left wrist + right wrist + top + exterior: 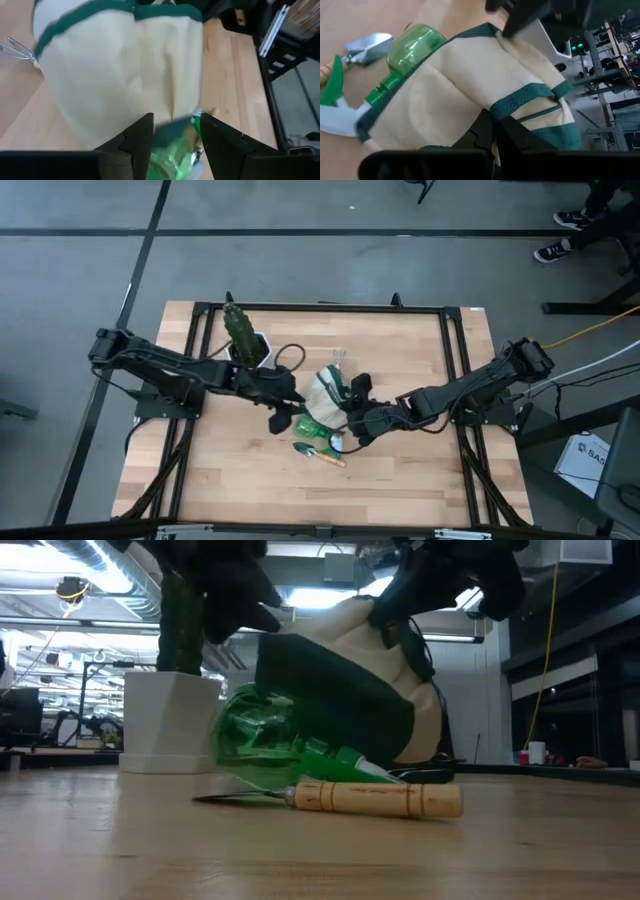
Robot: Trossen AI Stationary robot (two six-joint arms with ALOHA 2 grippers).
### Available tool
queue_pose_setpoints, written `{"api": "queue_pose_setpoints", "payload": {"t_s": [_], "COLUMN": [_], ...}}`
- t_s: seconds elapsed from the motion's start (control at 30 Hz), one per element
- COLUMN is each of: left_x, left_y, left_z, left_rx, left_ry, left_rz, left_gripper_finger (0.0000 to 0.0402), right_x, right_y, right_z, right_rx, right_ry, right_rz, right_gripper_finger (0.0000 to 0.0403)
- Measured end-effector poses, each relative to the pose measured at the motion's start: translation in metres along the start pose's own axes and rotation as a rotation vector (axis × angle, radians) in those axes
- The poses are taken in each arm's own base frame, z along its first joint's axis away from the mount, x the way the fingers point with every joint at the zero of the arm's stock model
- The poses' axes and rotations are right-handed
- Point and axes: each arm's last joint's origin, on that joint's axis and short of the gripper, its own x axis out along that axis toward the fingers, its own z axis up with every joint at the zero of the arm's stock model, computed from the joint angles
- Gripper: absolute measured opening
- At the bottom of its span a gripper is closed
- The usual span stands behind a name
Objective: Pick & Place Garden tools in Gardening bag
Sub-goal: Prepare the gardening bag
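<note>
The green spray bottle (309, 426) has the bag's near side (323, 414) leaning against it, so the bottle will get dragged along when my left gripper pulls the bag.
The cream gardening bag (325, 392) with dark green trim hangs tilted above the table's middle between my two grippers. The green spray bottle (258, 735) lies on its side against the bag's near side, its trigger end by the wooden-handled trowel (380, 798). My left gripper (172, 137) is open at the bag's left edge, its fingers on either side of the green trim, with the bottle (170, 160) below. My right gripper (492, 135) is shut on the bag's green handle strap. My left gripper has one fingertip (512, 22) against the bag's green-trimmed edge (495, 36), coming from the table's left. Whether the trim is pinched, I cannot tell. My right gripper pinches the bag's green handle strap (520, 102) between its two fingers, coming from the table's right. The bag's cream body bulges in front of the fingers and leans over the bottle.
A cactus in a white pot (245, 340) stands at the back left, close to my left arm. A thin metal-ended tool (15, 49) lies beyond the bag. Bare wood lies along the table's near edge (320, 500).
</note>
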Motion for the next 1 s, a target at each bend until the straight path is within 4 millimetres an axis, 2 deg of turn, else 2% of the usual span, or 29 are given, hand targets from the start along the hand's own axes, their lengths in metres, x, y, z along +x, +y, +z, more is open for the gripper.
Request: {"api": "queue_pose_setpoints", "payload": {"t_s": [0.2, 0.43, 0.67, 1.0], "left_x": [0.006, -0.005, -0.001, 0.002], "left_y": [-0.002, -0.002, -0.001, -0.001], "left_z": [0.003, 0.01, 0.008, 0.004], "left_rx": [0.008, 0.024, 0.035, -0.055], "left_ry": [-0.004, -0.074, -0.061, -0.007], "left_rz": [0.02, 0.063, 0.073, 0.033], "left_gripper_finger": [0.0183, 0.0191, 0.0186, 0.0177], "right_x": [0.003, -0.004, -0.006, -0.005], "right_y": [0.01, 0.022, 0.023, 0.021], "right_z": [0.006, 0.011, 0.014, 0.016], "right_rx": [0.017, -0.002, 0.016, -0.002], "right_ry": [-0.039, -0.071, -0.103, -0.116], "right_rz": [0.013, 0.035, 0.032, 0.014], "right_gripper_finger": [0.0012, 0.0012, 0.0012, 0.0012]}}
